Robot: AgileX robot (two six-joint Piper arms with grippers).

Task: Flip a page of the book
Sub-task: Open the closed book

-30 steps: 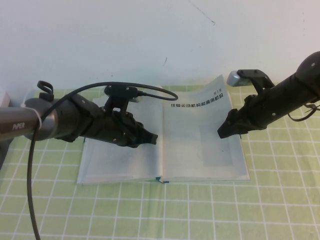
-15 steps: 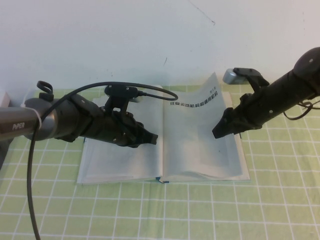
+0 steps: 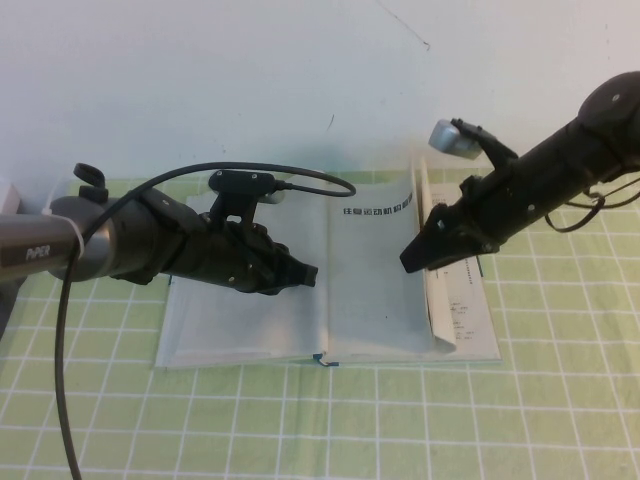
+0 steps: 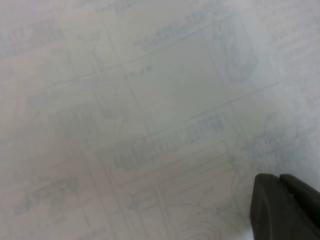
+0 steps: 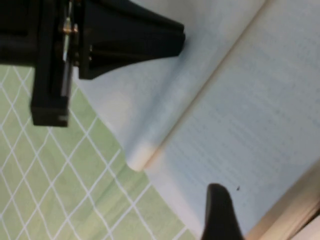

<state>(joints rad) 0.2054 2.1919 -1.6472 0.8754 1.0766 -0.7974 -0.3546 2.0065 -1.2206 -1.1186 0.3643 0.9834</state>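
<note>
My right gripper has the page's outer edge (image 3: 441,315) curling back under it, so I should bring the page back and lay it flat over the leaf (image 3: 471,305) below before I turn it.
The book (image 3: 235,325) lies open on the green checked mat. My left gripper (image 3: 312,275) is shut and rests on the book's left-hand leaf; in the left wrist view (image 4: 279,200) its closed tips sit on faint diagrams. The page (image 3: 375,285), with its black heading at the top, stands almost upright over the right half. My right gripper (image 3: 410,260) is shut on the page near its outer edge. In the right wrist view one finger (image 5: 217,212) shows against the page (image 5: 260,100), and the other finger is hidden. The leaf beneath (image 3: 468,310) is uncovered.
The green grid mat (image 3: 300,420) spreads in front of and beside the book. A white wall (image 3: 250,80) rises just behind it. The left arm's black cable (image 3: 320,180) loops over the book's far edge. A grey object (image 3: 8,205) sits at the far left.
My right gripper has moved left and up with the page, lifting it from nearly flat to almost upright and uncovering the leaf beneath. The left arm has not moved.
</note>
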